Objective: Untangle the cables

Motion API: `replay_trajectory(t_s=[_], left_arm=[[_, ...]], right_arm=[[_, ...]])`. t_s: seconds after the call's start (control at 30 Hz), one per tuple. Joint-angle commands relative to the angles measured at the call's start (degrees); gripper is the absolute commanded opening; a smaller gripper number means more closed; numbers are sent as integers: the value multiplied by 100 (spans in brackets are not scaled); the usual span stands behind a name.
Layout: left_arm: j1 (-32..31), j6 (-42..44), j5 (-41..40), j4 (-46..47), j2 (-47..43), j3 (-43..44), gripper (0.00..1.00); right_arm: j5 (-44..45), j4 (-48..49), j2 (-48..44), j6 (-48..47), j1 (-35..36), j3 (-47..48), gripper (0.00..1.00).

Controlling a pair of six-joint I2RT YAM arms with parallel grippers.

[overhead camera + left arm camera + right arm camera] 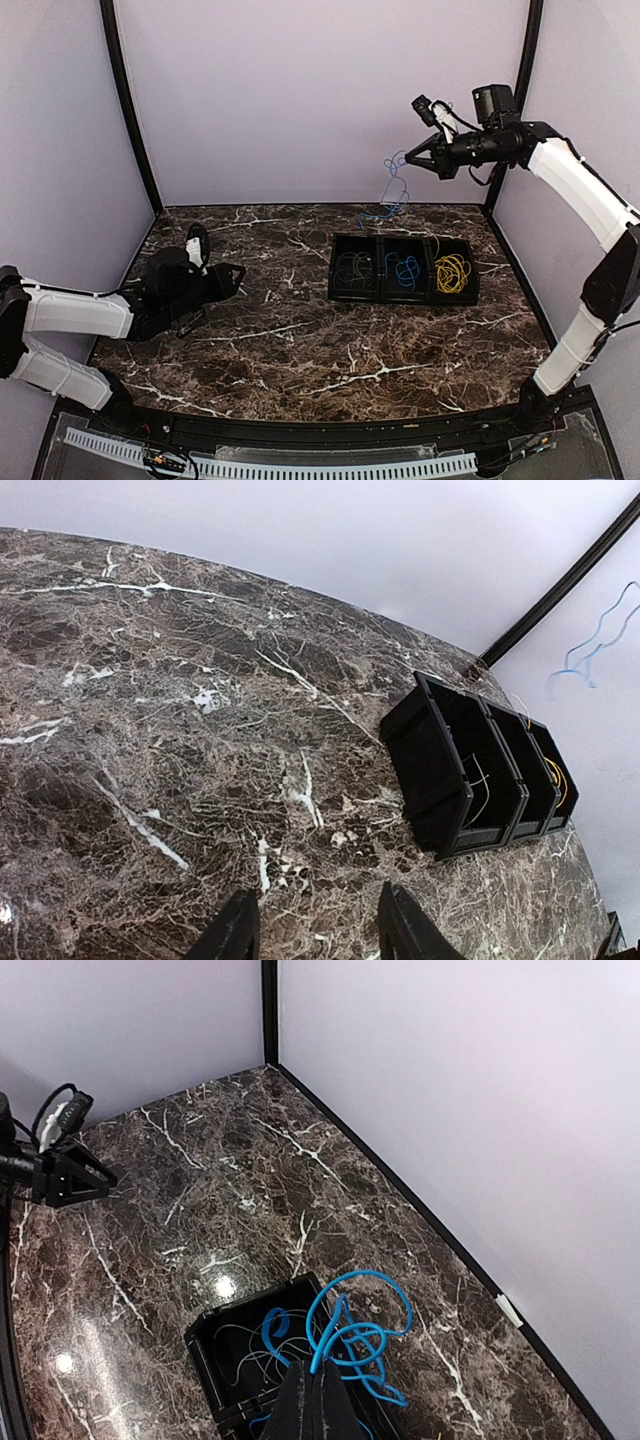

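Note:
Next, my right gripper lowers the blue cable (364, 219) into the middle compartment (405, 270) without lifting it any higher, because the cable already hangs well above the box.
My right gripper (409, 157) is raised high at the back right, shut on a blue cable (393, 190) that hangs in loops clear of the table. In the right wrist view the closed fingers (315, 1405) pinch that blue cable (360, 1335) above the tray. A black three-compartment tray (404, 238) holds a pale grey cable (354, 268) on the left, another blue cable (406, 270) in the middle and a yellow cable (452, 272) on the right. My left gripper (225, 280) is open and empty, low over the table at the left, well apart from the tray.
The left wrist view shows my open left gripper (315, 935) over bare marble, with the tray (420, 750) ahead to the right and the hanging blue cable (600, 640) beyond. Walls with black corner posts (125, 110) enclose the table.

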Motion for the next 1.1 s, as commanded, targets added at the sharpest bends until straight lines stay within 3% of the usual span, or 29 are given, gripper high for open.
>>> replay_trajectory(t_s=[0.0, 0.57, 0.87, 1.07], left_arm=[[13, 128, -7, -268, -354, -154, 42], [18, 107, -43, -330, -465, -223, 43], [14, 36, -46, -259, -419, -277, 43], [13, 33, -42, -225, -386, -284, 43]], right_arm=[[250, 238, 53, 28, -119, -269, 0], [541, 709, 347, -173, -185, -1763, 0], [759, 653, 676, -270, -191, -1962, 0], [180, 428, 298, -152, -193, -1574, 0]])
